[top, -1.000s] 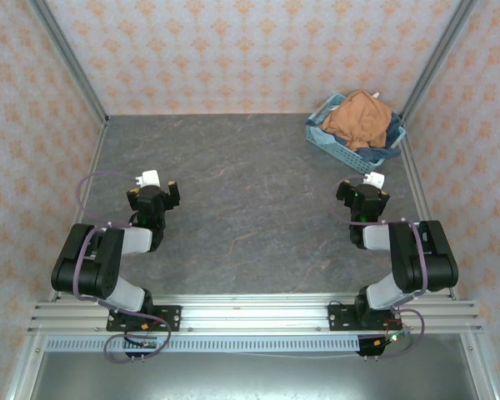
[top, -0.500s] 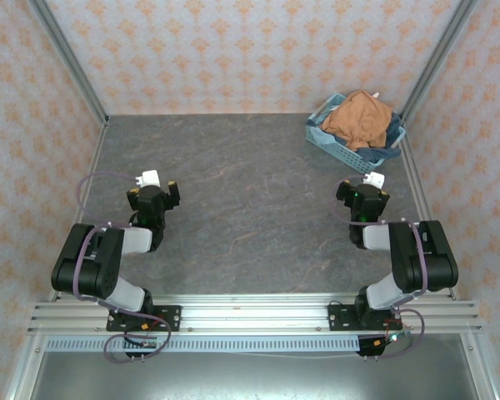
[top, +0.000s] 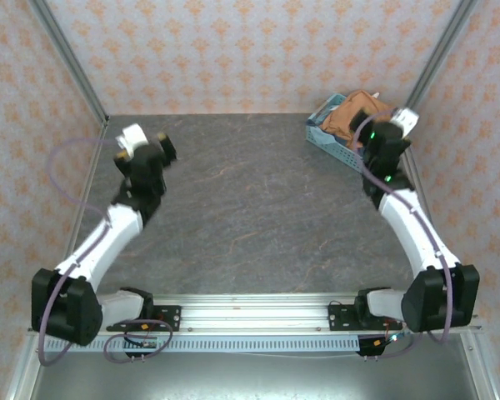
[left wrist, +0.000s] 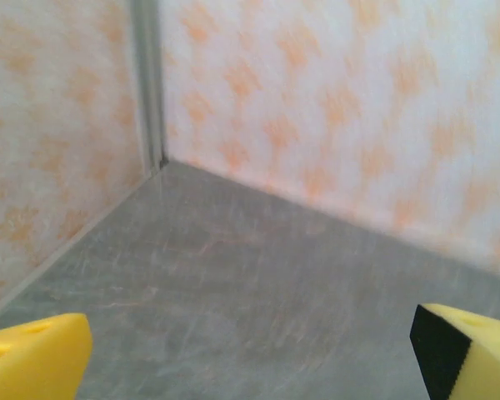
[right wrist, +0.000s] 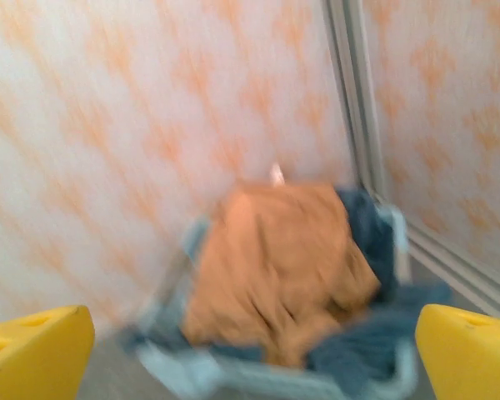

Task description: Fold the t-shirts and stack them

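I should keep reaching down with my right gripper until its open fingers meet the orange-tan t-shirt's folds point(top: 339, 120), as the t-shirt is lying on top of the dark blue cloth.
An orange-tan t-shirt point(top: 350, 117) lies crumpled on top of dark blue cloth point(right wrist: 368, 237) in a light-blue basket point(top: 325, 137) at the far right corner. In the right wrist view the t-shirt point(right wrist: 275, 258) is blurred and sits just ahead of my right gripper point(right wrist: 254, 354). That gripper is open, its yellow fingertips point(right wrist: 33, 350) far apart with nothing between them. From above, the right gripper point(top: 377, 137) hovers over the basket's right end. My left gripper point(top: 150, 157) is open over bare table at the far left, and its fingertips point(left wrist: 29, 354) hold nothing.
The grey table point(top: 250, 200) is boxed in by patterned walls with metal corner posts point(top: 67, 58). The left wrist view faces the far left corner post point(left wrist: 147, 83). The basket rim point(right wrist: 192, 375) is close to the right wall.
Both arms have stretched away from their bases. The left went toward the far left corner and the right up to the basket. Both grippers stayed open.
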Robot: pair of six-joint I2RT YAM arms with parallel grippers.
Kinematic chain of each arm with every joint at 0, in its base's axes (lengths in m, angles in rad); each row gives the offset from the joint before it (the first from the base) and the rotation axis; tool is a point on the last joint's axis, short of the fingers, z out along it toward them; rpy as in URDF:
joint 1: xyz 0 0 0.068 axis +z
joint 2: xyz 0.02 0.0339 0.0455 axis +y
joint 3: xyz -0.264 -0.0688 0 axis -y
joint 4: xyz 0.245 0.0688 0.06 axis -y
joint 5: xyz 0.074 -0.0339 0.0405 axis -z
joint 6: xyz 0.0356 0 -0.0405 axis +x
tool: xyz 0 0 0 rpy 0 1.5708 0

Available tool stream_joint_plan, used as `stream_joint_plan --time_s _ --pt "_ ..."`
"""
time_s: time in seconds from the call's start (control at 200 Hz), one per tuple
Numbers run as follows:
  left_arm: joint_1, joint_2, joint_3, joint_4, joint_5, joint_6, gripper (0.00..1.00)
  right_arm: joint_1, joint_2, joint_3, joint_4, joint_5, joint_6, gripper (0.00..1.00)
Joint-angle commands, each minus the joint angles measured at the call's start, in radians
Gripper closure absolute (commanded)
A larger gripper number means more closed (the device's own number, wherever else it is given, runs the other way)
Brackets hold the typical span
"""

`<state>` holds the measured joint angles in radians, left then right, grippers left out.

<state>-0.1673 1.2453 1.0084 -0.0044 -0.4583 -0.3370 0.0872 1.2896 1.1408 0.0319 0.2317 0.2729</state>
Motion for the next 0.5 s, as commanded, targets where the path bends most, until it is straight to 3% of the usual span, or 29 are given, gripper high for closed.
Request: stream_joint_plan --time_s 0.0,0.085,0.265,0.495 --pt "0.1 0.163 0.322 -0.645 0.054 -0.373 0.0 -0.063 0.199 0.212 -0.448 -0.069 0.213 0.01" --pt "0.081 0.268 0.479 -0.704 0.194 -0.367 0.0 -0.077 0.371 0.427 -0.574 -0.108 0.199 0.02" --pt "-0.028 0.29 0.506 -0.553 0.483 -0.341 0.08 -0.126 0.734 0.826 -0.78 -0.237 0.173 0.06" --pt "-0.19 0.294 0.529 -0.554 0.582 -0.335 0.13 -0.153 1.084 1.203 -0.926 -0.314 0.137 0.13"
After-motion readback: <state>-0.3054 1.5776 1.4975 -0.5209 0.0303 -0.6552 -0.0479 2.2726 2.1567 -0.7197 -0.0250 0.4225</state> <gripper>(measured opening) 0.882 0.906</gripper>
